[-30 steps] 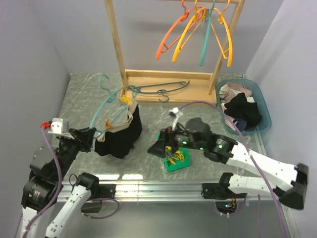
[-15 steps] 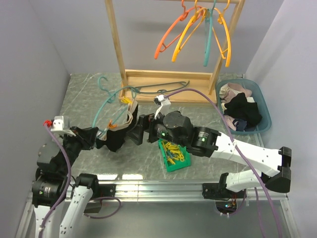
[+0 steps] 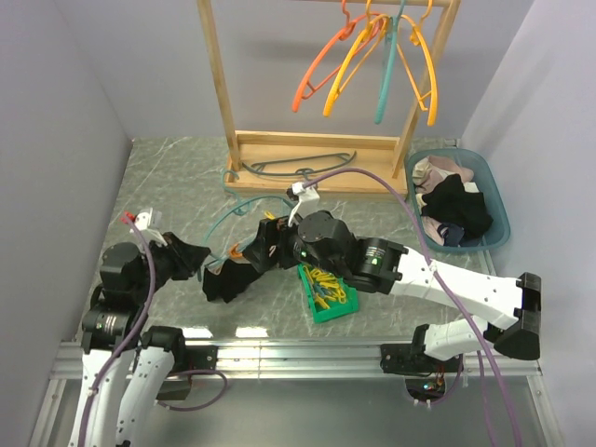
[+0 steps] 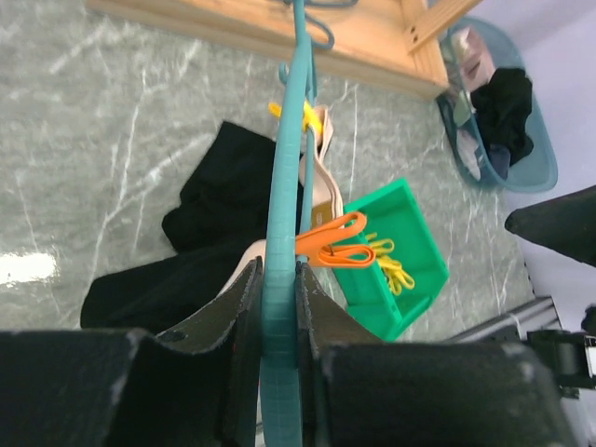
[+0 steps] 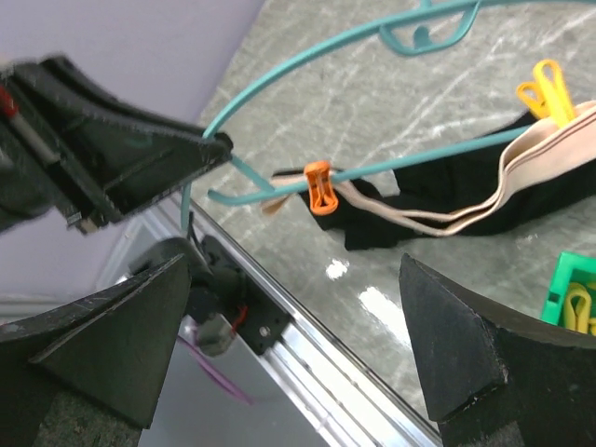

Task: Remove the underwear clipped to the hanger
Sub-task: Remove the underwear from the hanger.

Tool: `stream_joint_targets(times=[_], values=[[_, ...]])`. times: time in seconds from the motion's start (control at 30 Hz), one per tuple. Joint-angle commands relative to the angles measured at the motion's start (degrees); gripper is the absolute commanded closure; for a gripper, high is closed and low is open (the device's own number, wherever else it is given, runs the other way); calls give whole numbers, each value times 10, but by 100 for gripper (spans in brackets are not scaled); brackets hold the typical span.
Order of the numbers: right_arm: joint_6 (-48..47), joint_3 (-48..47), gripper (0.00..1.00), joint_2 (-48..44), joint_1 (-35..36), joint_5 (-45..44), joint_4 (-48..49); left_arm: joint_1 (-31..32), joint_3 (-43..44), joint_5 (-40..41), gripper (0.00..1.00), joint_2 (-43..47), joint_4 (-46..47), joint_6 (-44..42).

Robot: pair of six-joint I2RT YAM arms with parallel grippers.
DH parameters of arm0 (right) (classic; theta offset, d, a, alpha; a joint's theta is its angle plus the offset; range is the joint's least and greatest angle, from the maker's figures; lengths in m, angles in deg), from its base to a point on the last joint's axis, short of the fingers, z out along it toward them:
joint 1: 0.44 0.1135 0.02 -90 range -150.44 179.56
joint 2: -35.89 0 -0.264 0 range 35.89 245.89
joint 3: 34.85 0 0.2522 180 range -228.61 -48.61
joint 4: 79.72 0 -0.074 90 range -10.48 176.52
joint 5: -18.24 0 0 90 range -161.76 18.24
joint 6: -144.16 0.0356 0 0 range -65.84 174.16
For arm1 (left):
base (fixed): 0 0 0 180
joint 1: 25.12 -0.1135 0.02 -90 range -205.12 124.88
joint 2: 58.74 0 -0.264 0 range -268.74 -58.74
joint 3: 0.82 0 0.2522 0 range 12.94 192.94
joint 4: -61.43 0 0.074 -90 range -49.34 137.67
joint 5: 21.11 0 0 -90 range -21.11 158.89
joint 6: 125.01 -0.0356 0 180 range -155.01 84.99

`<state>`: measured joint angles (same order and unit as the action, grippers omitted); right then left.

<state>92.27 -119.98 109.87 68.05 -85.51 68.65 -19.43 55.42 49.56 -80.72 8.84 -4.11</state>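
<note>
Next, my left gripper brings the raised hanger (image 3: pixel 232 215) down and keeps it still while my right gripper removes the orange peg (image 3: pixel 236 251), because the underwear is sagging from the hanger.
A teal hanger (image 3: pixel 226 223) carries black underwear (image 3: pixel 230 277) with a beige waistband. An orange peg (image 4: pixel 331 240) and a yellow peg (image 4: pixel 303 114) clip the cloth to the hanger's bar. The cloth sags onto the table. My left gripper (image 3: pixel 193 258) is shut on one end of the hanger (image 4: pixel 284 205), which sits between the jaws in the left wrist view. My right gripper (image 3: pixel 261 247) is open and empty, just above the underwear (image 5: pixel 466 191) and close to the orange peg (image 5: pixel 323 186). Its fingers (image 5: pixel 484 345) stand wide apart.
A green bin (image 3: pixel 328 293) holding yellow pegs sits right of the underwear. A blue basket (image 3: pixel 498 200) of clothes stands at the far right. A wooden rack (image 3: pixel 307 149) at the back holds several coloured hangers (image 3: pixel 372 56), and another hanger (image 3: pixel 307 166) lies on its base.
My right gripper moved left from above the green bin to the hanger and underwear. My left arm brought the hanger lower and nearer, and the underwear came with it.
</note>
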Motion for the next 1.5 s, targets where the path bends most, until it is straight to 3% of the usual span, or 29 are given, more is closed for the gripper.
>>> stream_joint_targets(times=[0.0,0.23,0.4,0.5,0.6,0.7,0.97,1.13,1.27,1.33,1.47], values=[[-15,1,0,2,-7,13,-8,-3,5,-39,99,-31,41,-8],[7,-35,0,72,-24,18,-57,5,-5,-29,99,-58,45,-4],[-78,-52,0,100,-24,49,-44,41,-3,-22,99,-97,43,-7],[-145,-70,0,114,-25,65,-68,103,-7,4,99,-125,55,11],[-186,-89,0,128,-25,89,-102,227,-2,94,99,-153,68,40],[-195,-83,1,129,-26,104,-115,279,29,169,99,-183,57,55],[-208,-41,1,88,-26,56,-152,287,54,232,100,-198,31,43],[-231,-13,4,72,-27,50,-153,287,28,222,100,-185,45,59],[-273,19,5,57,-22,-13,-151,287,10,211,100,-179,48,65],[-305,31,2,55,-20,-44,-161,287,8,204,100,-180,50,65],[-338,33,0,44,-21,-28,-143,287,2,198,100,-184,54,69]])
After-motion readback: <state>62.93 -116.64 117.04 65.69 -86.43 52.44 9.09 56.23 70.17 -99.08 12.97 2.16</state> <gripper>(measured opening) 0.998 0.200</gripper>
